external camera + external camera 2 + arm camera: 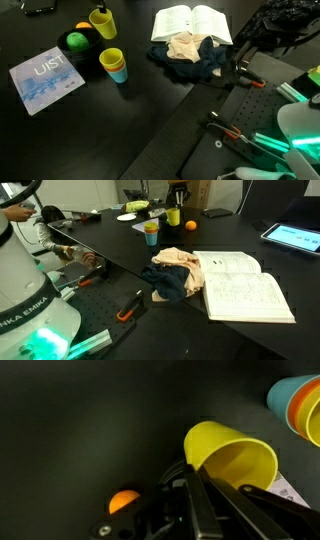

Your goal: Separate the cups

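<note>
The robot's gripper should keep lowering the held yellow cup (103, 23) onto the black table (124, 47) beside the stack until the cup stands, since the table is open there and the cup hangs with its opening up.
My gripper (196, 482) is shut on the rim of a yellow cup (232, 455), which hangs tilted. In an exterior view the held cup (102, 23) is beside the black bowl (70, 50), with the dark gripper (98, 9) just above it. The remaining stack (114, 65) stands upright on the black table, a yellow cup on top and a light blue one outside. In the wrist view this stack (296, 405) shows light blue and orange at the top right. In an exterior view the stack (151, 230) stands left of the gripper (177, 200).
The black bowl holds a green ball (76, 41), and an orange ball (82, 27) lies beside it. A blue booklet (45, 78) lies near it. An open book (190, 22) and crumpled cloths (190, 55) lie further along. Tools (228, 130) lie on the perforated board.
</note>
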`<state>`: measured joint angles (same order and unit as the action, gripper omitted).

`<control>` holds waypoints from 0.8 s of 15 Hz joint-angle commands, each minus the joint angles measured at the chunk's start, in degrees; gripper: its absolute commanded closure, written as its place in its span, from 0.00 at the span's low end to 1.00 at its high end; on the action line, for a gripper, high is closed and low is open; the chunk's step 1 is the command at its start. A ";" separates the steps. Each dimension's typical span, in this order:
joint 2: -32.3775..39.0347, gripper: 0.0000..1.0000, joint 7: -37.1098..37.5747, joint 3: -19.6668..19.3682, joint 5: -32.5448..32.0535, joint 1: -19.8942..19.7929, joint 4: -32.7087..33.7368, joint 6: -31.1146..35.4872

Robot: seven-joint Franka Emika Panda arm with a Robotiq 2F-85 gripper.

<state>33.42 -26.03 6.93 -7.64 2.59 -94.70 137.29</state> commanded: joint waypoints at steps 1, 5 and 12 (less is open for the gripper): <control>0.91 0.99 -0.32 -0.11 -0.09 -1.23 0.62 0.68; 1.02 0.99 -0.34 0.33 0.71 -2.37 -0.59 1.19; 1.59 0.99 -0.15 1.83 4.14 -3.34 -3.05 1.80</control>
<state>34.99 -25.98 7.37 -5.53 0.23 -96.46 137.47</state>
